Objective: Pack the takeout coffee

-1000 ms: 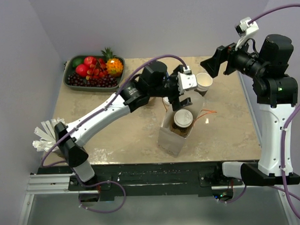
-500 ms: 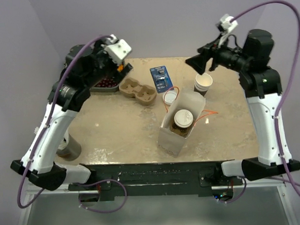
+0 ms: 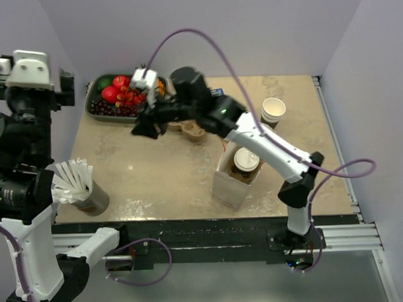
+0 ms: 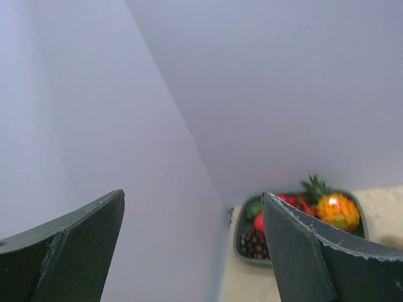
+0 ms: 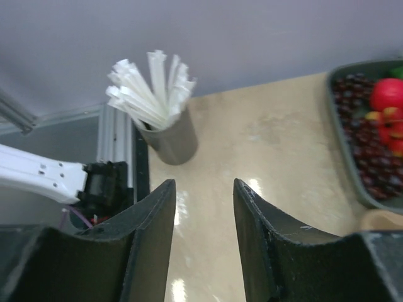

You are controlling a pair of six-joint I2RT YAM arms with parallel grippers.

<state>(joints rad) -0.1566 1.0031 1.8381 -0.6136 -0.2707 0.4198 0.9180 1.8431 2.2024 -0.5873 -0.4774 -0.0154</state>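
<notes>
My right gripper should move back and my left gripper should take a straw [image 3: 74,176], because the grey cup [image 3: 94,201] stands on my left gripper's side, far from my right gripper's base.
The takeout coffee [image 3: 246,160], a brown cup with a white lid, stands upright inside a translucent white bag [image 3: 224,184] at the table's middle right. My right arm reaches across the table to the left. Its gripper [image 3: 140,128] hovers beside the fruit tray, far from the cup. In the right wrist view this gripper [image 5: 203,182] has its jaws partly apart, with only bare tabletop between them. My left gripper [image 3: 67,89] is raised off the table at the far left. In its wrist view the left gripper [image 4: 192,195] gapes wide at the wall, holding nothing.
A fruit tray [image 3: 94,110] sits at the back left, also seen as fruit tray [image 4: 242,242]. A grey cup of wrapped straws [image 3: 80,190] stands front left. Stacked lidless cups [image 3: 273,110] are back right. A pulp cup carrier [image 3: 191,131] lies partly under my right arm.
The left arm swung away from the bag, up and off to the far left. The right arm swept from the back right across the table to the left, its jaws narrowing.
</notes>
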